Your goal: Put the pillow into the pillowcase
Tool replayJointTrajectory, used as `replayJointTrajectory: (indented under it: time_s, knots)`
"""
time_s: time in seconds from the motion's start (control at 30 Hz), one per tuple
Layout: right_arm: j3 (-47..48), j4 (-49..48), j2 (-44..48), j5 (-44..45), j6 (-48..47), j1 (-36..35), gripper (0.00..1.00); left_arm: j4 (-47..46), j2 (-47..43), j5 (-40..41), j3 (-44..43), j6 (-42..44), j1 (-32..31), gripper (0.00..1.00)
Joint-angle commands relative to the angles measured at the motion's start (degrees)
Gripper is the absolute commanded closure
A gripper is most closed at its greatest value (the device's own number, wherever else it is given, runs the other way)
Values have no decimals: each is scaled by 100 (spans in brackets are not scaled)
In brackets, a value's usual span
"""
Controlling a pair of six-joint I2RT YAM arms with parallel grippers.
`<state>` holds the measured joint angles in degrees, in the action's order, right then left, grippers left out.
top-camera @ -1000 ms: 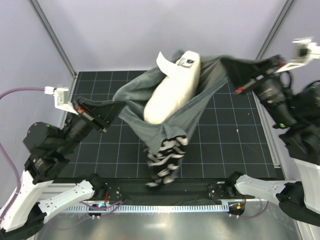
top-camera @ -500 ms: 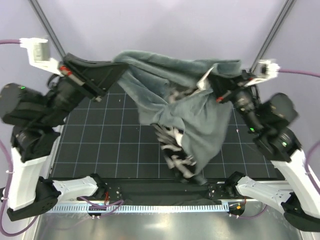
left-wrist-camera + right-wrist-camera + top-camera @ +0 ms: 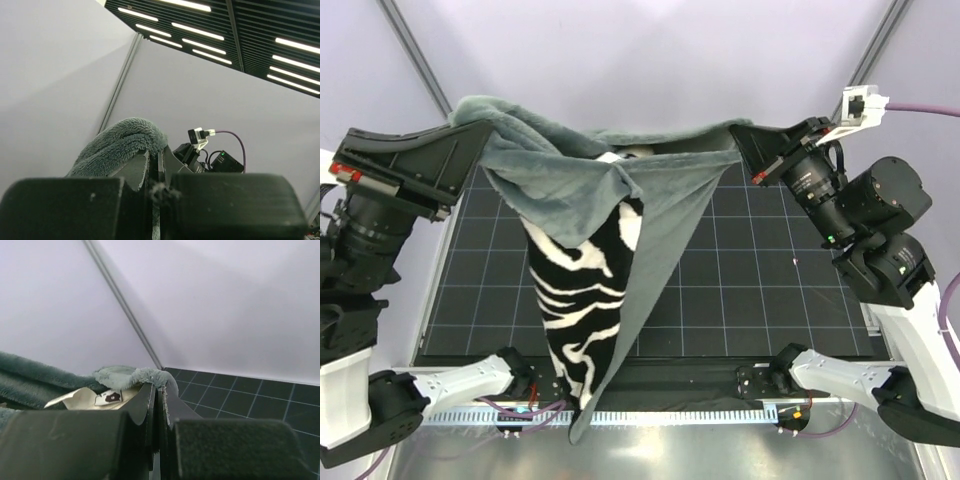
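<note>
The pillowcase, with the pillow inside, is hanging in a narrow fold (image 3: 586,300). My left gripper should therefore swing down and lay the pillowcase out flat across the black gridded mat (image 3: 765,265).
The pillowcase (image 3: 660,190) hangs stretched in the air between my two grippers, grey plush on top and its zebra side (image 3: 578,300) drooping down to the table's front edge. My left gripper (image 3: 480,142) is shut on the upper left edge of the pillowcase (image 3: 120,147), the fabric draped over its fingertips. My right gripper (image 3: 740,137) is shut on the upper right edge (image 3: 142,375). The pillow (image 3: 637,153) is almost wholly hidden inside. Only a cream sliver shows at the open top, and its cream surface with a label (image 3: 75,397) shows in the right wrist view.
The black gridded mat (image 3: 770,270) lies below the hanging fabric. Slanted frame posts (image 3: 415,55) (image 3: 875,50) rise at the back corners, with a purple backdrop behind. A metal strip (image 3: 720,450) runs along the near edge. The right arm's camera (image 3: 197,135) shows beyond the left gripper's fingers.
The right arm has dipped a little and the left has swung up, lifting the pillowcase's upper left edge. The cream surface, which lay exposed, is now mostly hidden, and the case now hangs long with the zebra side out.
</note>
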<state>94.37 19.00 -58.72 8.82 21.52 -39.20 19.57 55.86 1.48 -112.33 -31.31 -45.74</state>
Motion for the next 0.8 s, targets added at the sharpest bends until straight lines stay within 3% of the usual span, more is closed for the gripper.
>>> replayJointTrajectory:
  time_s: [0.0, 0.13, 0.43, 0.57, 0.67, 0.77]
  knots:
    - [310, 269, 10, 893, -148, 44, 96, -797, 223, -15, 18, -225, 12, 100]
    - [932, 279, -34, 920, -349, 53, 96, -1016, 618, -480, 124, -586, 12, 100]
    - [3173, 429, -456, 1297, -1377, 53, 96, -1763, 1304, -728, 423, -1526, 12, 100]
    - [3439, 306, -684, 1132, -1431, 53, 96, -1904, 1796, -719, 134, -1624, 12, 100]
    - [3474, 375, -965, 727, -1212, 62, 96, -1738, 1771, -263, 1, -1292, 30, 99]
    - [3037, 219, -1098, 376, -940, 53, 96, -1273, 1429, 904, 71, -1167, 152, 100]
